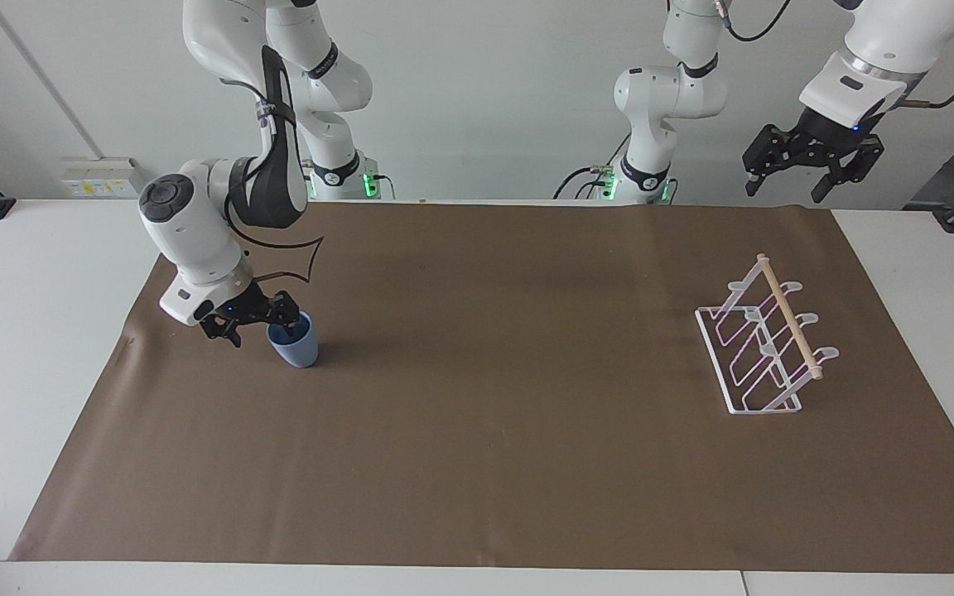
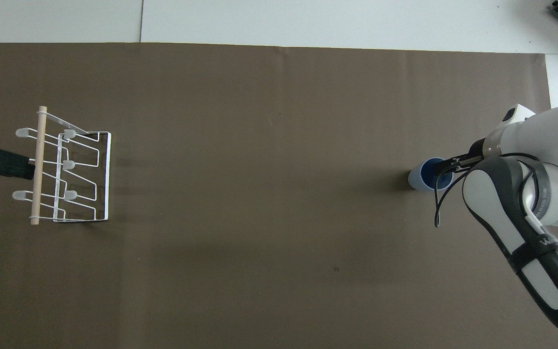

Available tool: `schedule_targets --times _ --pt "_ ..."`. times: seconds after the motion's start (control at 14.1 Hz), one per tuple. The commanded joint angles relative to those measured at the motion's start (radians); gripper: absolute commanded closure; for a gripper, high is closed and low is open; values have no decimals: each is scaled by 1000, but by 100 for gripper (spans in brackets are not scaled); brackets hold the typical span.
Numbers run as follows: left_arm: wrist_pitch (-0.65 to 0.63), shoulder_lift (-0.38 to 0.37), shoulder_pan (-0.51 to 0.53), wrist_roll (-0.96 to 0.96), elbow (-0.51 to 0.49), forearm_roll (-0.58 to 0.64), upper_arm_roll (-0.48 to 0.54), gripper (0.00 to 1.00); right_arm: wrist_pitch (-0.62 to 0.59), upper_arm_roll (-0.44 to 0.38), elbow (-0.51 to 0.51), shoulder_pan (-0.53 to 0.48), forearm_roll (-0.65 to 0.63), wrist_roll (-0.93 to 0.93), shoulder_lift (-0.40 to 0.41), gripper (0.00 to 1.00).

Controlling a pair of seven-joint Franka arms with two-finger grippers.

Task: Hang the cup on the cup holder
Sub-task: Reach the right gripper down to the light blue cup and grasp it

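Observation:
The robot's right gripper sits on both sides of the cup's rim (image 2: 440, 167), so the cup will tip sideways with its base toward the left gripper when the robot lifts and turns it.
The light-blue cup (image 1: 298, 348) stands upright on the brown mat toward the right arm's end of the table; it also shows in the overhead view (image 2: 422, 177). My right gripper (image 1: 266, 328) is open and low at the cup's rim, with one finger over the cup's mouth and the other outside its wall; it also shows in the overhead view (image 2: 446, 167). The white wire cup holder (image 1: 763, 348) with its wooden dowel stands toward the left arm's end, also seen in the overhead view (image 2: 66, 167). My left gripper (image 1: 785, 189) is open and empty, and waits raised above that end.
A brown mat (image 1: 493, 430) covers most of the white table (image 1: 21, 348). The right arm's forearm and black cable (image 2: 502, 203) hang over the mat's edge beside the cup.

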Motion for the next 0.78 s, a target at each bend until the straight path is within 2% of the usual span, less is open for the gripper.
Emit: schedule_targets --times 0.0,0.21,0.35,0.57,0.71 --pt "-4 -26 -13 -4 -31 -4 11 0 23 1 -28 -6 31 -53 -20 25" --pt "-1 -26 -15 -4 -30 -6 11 0 18 1 -28 -6 31 -51 -20 67" --pt "7 -26 -15 -4 -30 -8 10 0 13 1 -28 -6 31 -45 -21 100" --pt "10 -23 -17 -6 -25 -15 7 0 -6 1 -15 -6 31 -28 -20 100" --pt "11 -18 -17 -9 -16 -47 7 0 -84 1 51 -8 31 -37 -18 100"
